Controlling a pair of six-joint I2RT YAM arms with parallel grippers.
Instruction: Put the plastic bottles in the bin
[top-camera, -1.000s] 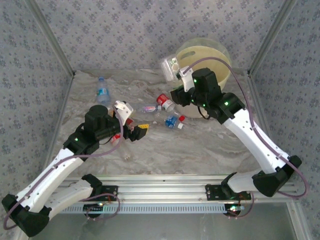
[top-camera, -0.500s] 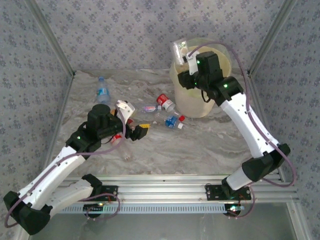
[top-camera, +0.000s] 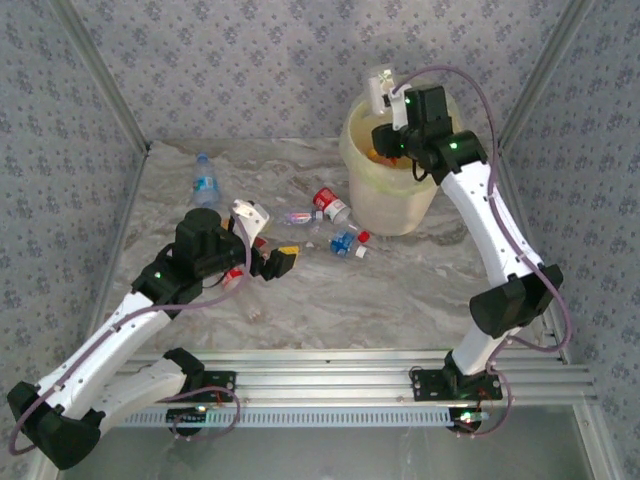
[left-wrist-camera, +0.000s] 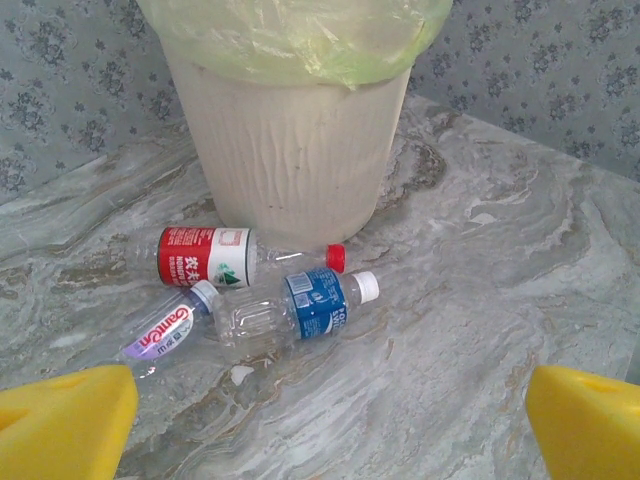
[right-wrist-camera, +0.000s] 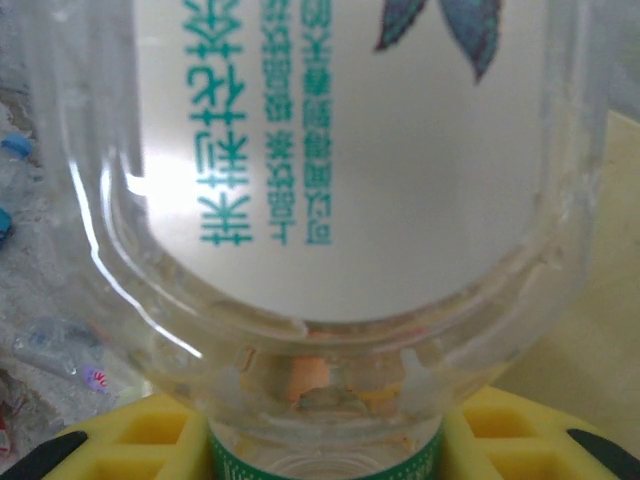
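The white-label bottle's neck (right-wrist-camera: 325, 448) is over the bin's open top (top-camera: 371, 134), so I'll keep my right gripper going inward, releasing once the bottle's body is inside the bin's rim.
My right gripper (top-camera: 393, 108) is shut on the green-banded neck of a clear bottle (top-camera: 379, 90) with a white label (right-wrist-camera: 340, 150), held above the bin's (top-camera: 392, 195) open top near its far rim. Yellow pads (right-wrist-camera: 130, 440) flank the neck. The pale-yellow bin (left-wrist-camera: 290, 150) has a translucent liner. In front of it on the table lie a red-label bottle (left-wrist-camera: 205, 255), a blue-label bottle (left-wrist-camera: 300, 305) and a clear purple-lettered bottle (left-wrist-camera: 160, 335). My left gripper (left-wrist-camera: 330, 425) stands open, low over the table short of these, nothing between its fingers (left-wrist-camera: 65, 425).
Another blue-label bottle (top-camera: 205, 181) lies at the far left of the marble table (top-camera: 400, 290). A red-label bottle (top-camera: 232, 278) lies under the left arm. Patterned walls close the back and both sides. Bare tabletop stretches in front of the bin.
The right arm has carried the white-label bottle down and back, from in front of the bin's near rim to above its opening. The left arm has hardly moved.
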